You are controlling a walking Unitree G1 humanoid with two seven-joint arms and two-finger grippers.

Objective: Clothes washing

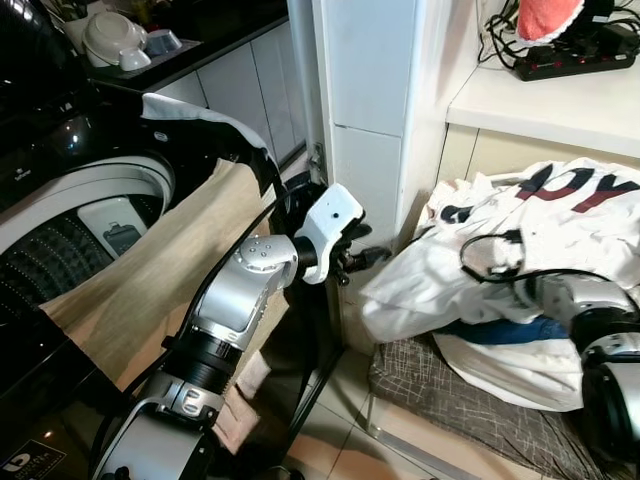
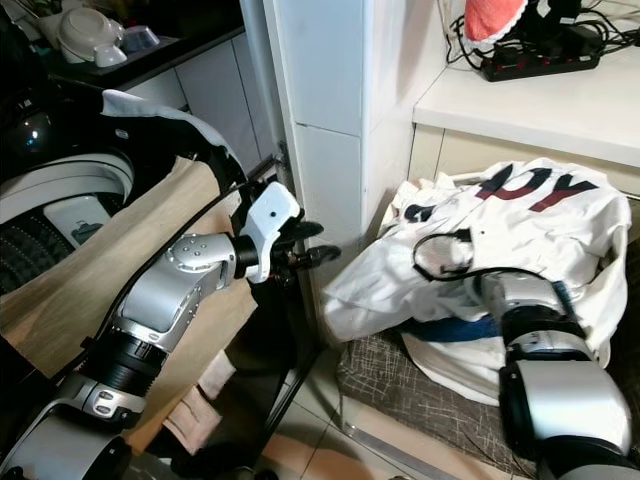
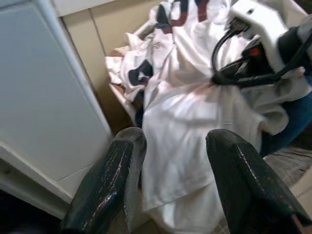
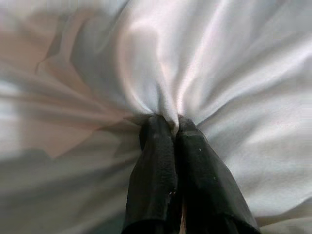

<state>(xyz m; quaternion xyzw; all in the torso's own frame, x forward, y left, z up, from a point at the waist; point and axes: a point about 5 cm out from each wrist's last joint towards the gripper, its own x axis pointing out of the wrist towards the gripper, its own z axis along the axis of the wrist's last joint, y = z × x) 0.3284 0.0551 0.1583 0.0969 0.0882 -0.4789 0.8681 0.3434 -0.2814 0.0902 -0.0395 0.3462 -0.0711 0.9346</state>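
A blue strip [image 1: 505, 331] already peeks out under the white garment [image 1: 440, 285]. The blue garment should stay behind, wide across the pile, when I carry the white garment away.
A white garment with dark red and navy lettering [image 1: 540, 230] lies heaped on a laundry pile at the right. My right gripper [image 4: 171, 126] is shut on a fold of this white garment, its fingers buried in the cloth [image 2: 455, 255]. My left gripper [image 1: 365, 258] reaches toward the garment's near edge, open, with nothing between its fingers [image 3: 122, 161]. To the left is the open top-loading washing machine [image 1: 70, 230], with a tan cloth [image 1: 150, 270] draped over its front rim.
A white pillar [image 1: 370, 110] stands between the washer and the laundry pile. A grey patterned basket or cushion [image 1: 470, 400] sits under the clothes, with a blue garment [image 1: 500, 332] in the pile. A shelf above holds a power strip [image 1: 575, 55] and a pink cloth [image 1: 545, 18].
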